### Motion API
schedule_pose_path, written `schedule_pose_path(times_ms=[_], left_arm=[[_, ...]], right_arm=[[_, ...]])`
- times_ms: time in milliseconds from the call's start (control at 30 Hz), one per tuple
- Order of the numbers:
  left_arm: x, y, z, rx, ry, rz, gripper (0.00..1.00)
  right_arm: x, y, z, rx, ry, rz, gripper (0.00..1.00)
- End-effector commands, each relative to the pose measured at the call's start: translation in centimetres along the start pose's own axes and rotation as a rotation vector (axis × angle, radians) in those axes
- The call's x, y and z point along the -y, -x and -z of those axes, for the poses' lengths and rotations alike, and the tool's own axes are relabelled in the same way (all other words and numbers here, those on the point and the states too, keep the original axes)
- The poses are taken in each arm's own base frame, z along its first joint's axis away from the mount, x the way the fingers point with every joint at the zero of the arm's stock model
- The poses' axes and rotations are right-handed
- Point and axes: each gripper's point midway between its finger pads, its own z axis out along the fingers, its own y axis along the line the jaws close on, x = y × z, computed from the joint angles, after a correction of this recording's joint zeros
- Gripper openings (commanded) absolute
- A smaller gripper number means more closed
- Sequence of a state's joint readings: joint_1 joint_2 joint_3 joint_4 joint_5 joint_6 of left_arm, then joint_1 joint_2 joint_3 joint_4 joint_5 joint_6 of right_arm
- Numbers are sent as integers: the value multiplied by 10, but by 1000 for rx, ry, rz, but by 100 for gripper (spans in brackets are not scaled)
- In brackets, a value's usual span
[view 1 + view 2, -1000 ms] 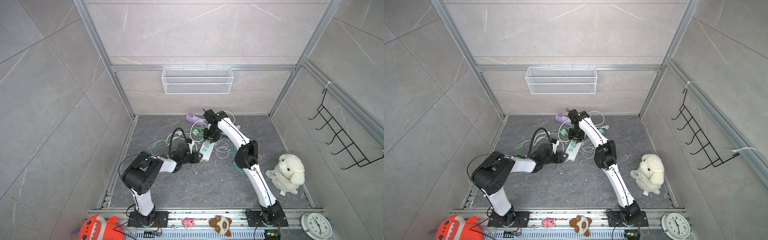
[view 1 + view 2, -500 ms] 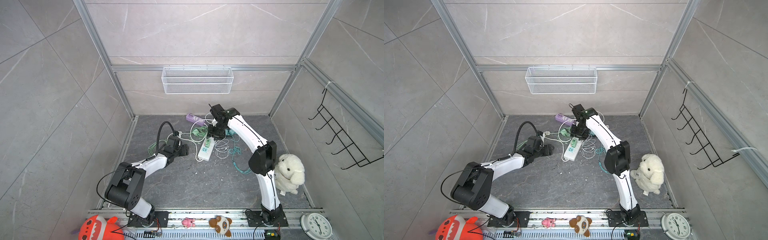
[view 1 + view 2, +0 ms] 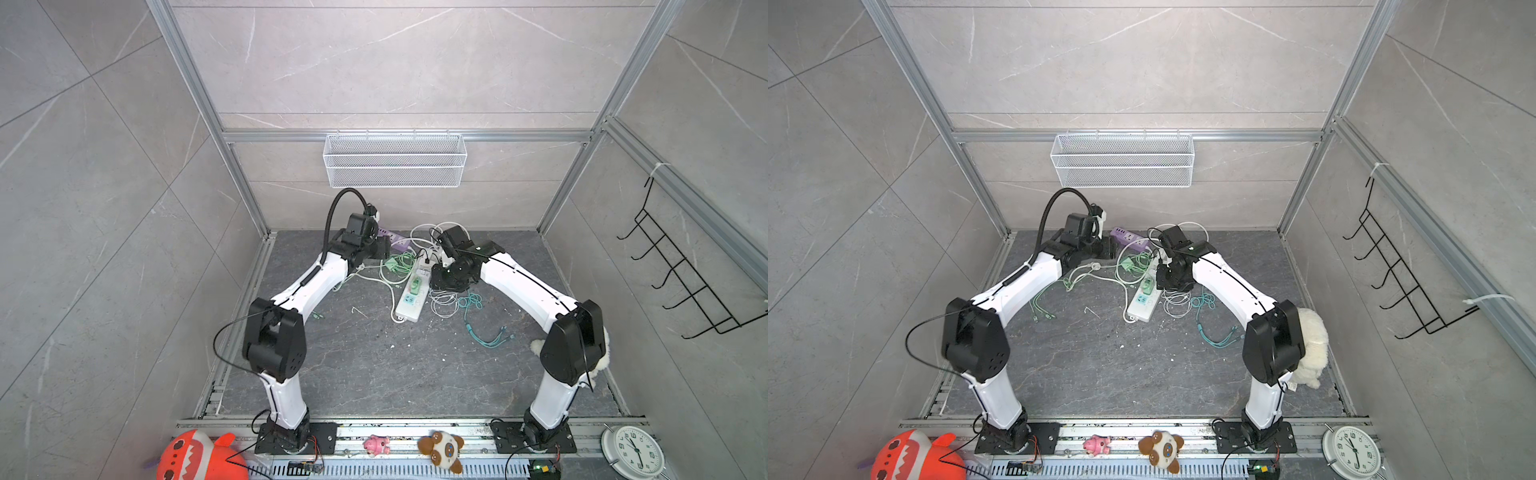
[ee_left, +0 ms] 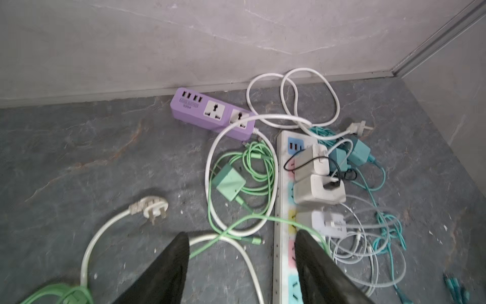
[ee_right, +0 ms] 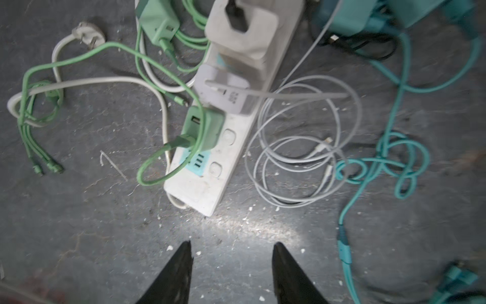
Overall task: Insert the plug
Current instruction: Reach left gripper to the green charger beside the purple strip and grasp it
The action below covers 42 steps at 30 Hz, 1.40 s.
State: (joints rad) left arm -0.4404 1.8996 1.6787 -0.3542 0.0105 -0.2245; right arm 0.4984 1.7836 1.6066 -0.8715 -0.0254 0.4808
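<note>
I should take the loose green charger plug (image 4: 228,181) with my left gripper and hand it over, as it lies across the white power strip (image 4: 283,212) from my right gripper.
A white power strip (image 3: 411,297) (image 3: 1144,301) (image 4: 280,184) (image 5: 200,184) lies on the floor with several chargers in it, one of them a green charger (image 5: 203,126). A loose green charger plug (image 4: 228,181) (image 3: 390,264) and a loose white three-pin plug (image 4: 153,206) (image 5: 88,33) lie to its left. Behind them sits a purple power strip (image 4: 207,110) (image 3: 392,241). My left gripper (image 4: 242,242) (image 3: 383,249) hangs open and empty over the cables left of the white strip. My right gripper (image 5: 232,244) (image 3: 445,282) is open and empty, above bare floor off the strip's end.
Tangled white, green and teal cables (image 5: 302,147) (image 3: 473,303) spread round both strips. The back wall (image 4: 236,39) stands just behind the purple strip. A wire basket (image 3: 395,160) hangs on it. A plush dog (image 3: 1308,345) sits by the right arm's elbow.
My left gripper has pulled away from the white strip's side, toward the back wall and the purple strip. The right arm's elbow has swung outward, and the right gripper has shifted slightly right.
</note>
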Motion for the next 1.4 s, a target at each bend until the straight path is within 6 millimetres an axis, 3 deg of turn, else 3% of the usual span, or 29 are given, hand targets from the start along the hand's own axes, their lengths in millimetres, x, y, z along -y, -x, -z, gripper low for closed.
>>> schedule_pose_path(times_ms=[0,167,333,800,1233,1367], left_arm=[[-5,-37,-32,-210,15,61,65],[-3,-46,-79,-282,56,185,63],[-7,-60,-114,-318,78,269,65],[-17,-66,-154,-278,99,376,63],[-24,-84,-175,-323,126,405,63],[-25,-89,-177,-335,131,408,57]], right_arm=[[25,28,33,187,-75,-6,52],[42,21,34,182,-74,-18,52],[41,5,17,122,-29,4,52],[30,-13,-2,59,60,48,52],[31,-13,-5,62,64,63,52],[35,-10,-5,71,63,63,52]])
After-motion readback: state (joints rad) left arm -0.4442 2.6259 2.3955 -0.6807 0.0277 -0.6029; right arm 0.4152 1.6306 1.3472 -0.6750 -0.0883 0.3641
